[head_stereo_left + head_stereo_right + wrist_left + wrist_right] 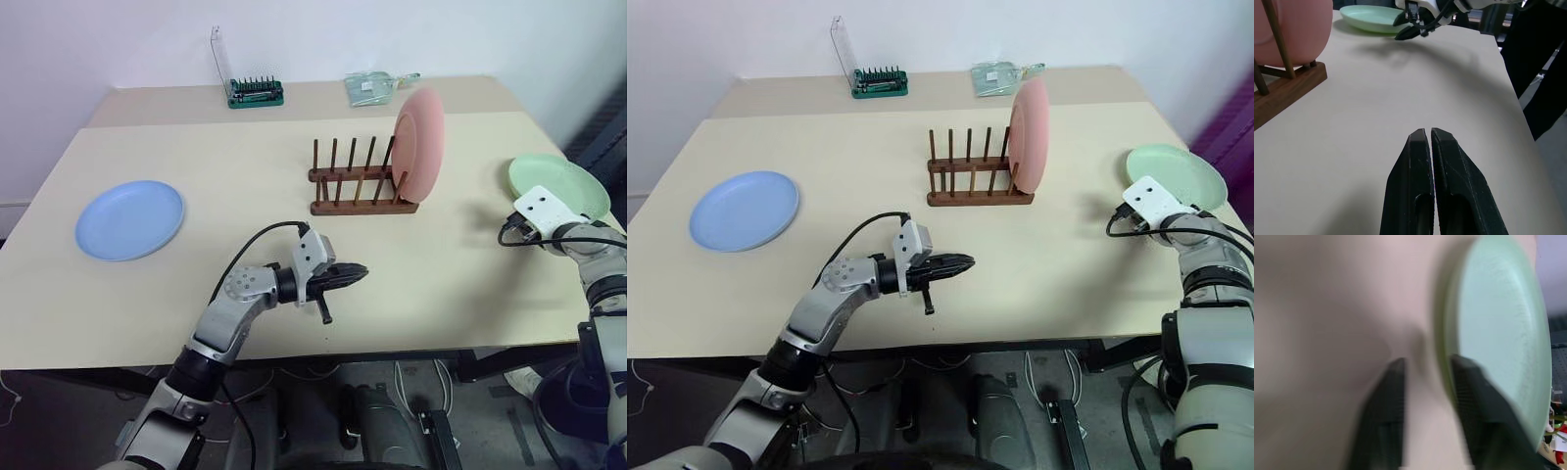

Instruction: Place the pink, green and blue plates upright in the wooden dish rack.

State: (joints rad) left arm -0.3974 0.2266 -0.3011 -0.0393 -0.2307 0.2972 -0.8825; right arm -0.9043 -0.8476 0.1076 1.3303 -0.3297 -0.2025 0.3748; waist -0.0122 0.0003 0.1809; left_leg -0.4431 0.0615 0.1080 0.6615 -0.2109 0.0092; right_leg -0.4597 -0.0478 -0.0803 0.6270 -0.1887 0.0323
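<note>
My right gripper should back away and bring one finger inside the plate [1476, 345] before it closes, because the green plate's near rim [1450, 335] is outside the gap between its fingers.
The pink plate [421, 147] stands upright at the right end of the wooden dish rack [358, 186]. Flat on the table at the far right lies the green plate [563, 181]. The blue plate [129, 218] lies flat at the left. My right gripper [1425, 364] is open at the green plate's near-left rim [1498, 333], one finger [1479, 416] close against the rim; whether it touches I cannot tell. My left gripper [364, 269] is shut and empty, held level over the front middle of the table and pointing right.
At the table's back edge stand a green tray of tool bits [256, 93] with a clear lid and a clear plastic packet [377, 86]. The green plate sits near the table's right edge [598, 230]. Bare tabletop lies between the rack and the front edge.
</note>
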